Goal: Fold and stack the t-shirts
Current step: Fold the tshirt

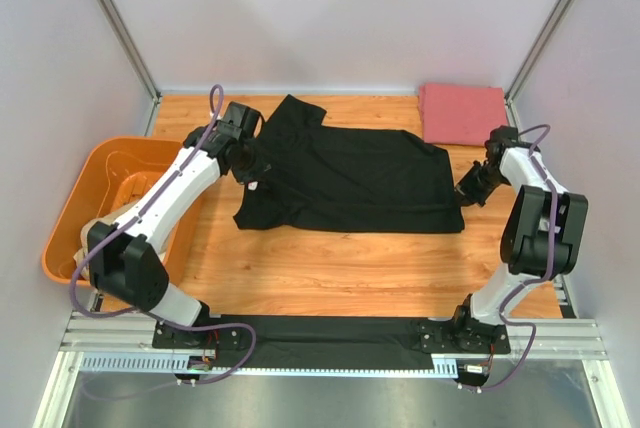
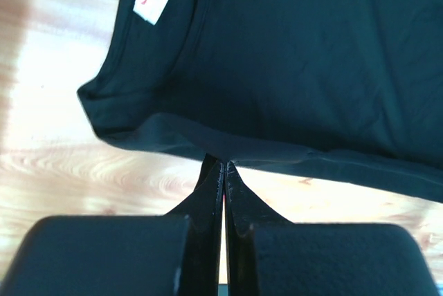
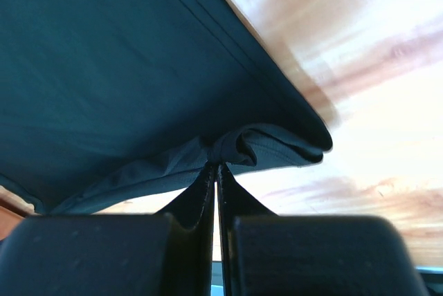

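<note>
I should go on pulling the black t-shirt's near layer (image 1: 350,218) outward with my left gripper before I let it go over the open body (image 1: 345,168). Both grippers are pinching that layer at its ends.
A black t-shirt (image 1: 350,178) lies spread across the middle of the wooden table, one sleeve pointing to the back. My left gripper (image 1: 252,173) is shut on its left edge near the collar. In the left wrist view the tips (image 2: 224,163) pinch the cloth's rim, and the white neck label (image 2: 151,0) shows beyond. At the shirt's right edge, my right gripper (image 1: 468,188) is shut on a bunched fold of black cloth (image 3: 277,145). A pinkish-red t-shirt (image 1: 462,114) lies folded at the back right corner. Tan cloth (image 1: 118,216) rests inside the tub.
An orange plastic tub (image 1: 70,218) stands off the table's left side, under the left arm. A black cloth strip (image 1: 320,333) covers the near edge between the arm bases. Pale walls with metal posts close in the back and both sides.
</note>
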You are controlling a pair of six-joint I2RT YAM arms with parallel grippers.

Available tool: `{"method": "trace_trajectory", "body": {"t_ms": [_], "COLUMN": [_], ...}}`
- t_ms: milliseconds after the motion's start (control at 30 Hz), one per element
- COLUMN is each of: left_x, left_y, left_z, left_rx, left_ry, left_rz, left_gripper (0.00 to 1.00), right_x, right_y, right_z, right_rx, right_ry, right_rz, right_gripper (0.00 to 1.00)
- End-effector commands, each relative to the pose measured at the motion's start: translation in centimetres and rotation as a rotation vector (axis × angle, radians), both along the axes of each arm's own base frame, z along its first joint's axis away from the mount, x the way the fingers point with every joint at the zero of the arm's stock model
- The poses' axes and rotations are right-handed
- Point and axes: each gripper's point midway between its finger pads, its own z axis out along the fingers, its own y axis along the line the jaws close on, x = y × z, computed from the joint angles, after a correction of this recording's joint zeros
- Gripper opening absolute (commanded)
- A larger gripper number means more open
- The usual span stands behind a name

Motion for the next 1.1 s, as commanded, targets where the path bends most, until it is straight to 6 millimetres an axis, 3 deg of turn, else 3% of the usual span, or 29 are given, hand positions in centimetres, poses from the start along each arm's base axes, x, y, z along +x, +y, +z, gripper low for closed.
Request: {"method": "trace_trajectory", "body": {"t_ms": [0,400,1067], "left_x": [1.6,3.3,6.2], "left_y": [-0.7,0.9,-0.4], "left_z": [1.0,-0.5,-2.9], "left_rx": [-0.009,0.007,0.005], "left_ry": [-0.036,-0.007,0.034], "left_rz": [-0.048,-0.016,-0.047], "left_gripper": [0.0,0.0,0.0], "right_x": [2.2,5.1,6.6], "right_y": [0.0,-0.4,-0.5], "right_z": [0.7,0.2,-2.3], "right_rx": [-0.012,-0.02,-0.016], "right_ry": [-0.048,-0.05,0.0], "right_rz": [0.025,0.03,0.062], "right_gripper": [0.0,0.0,0.01]}}
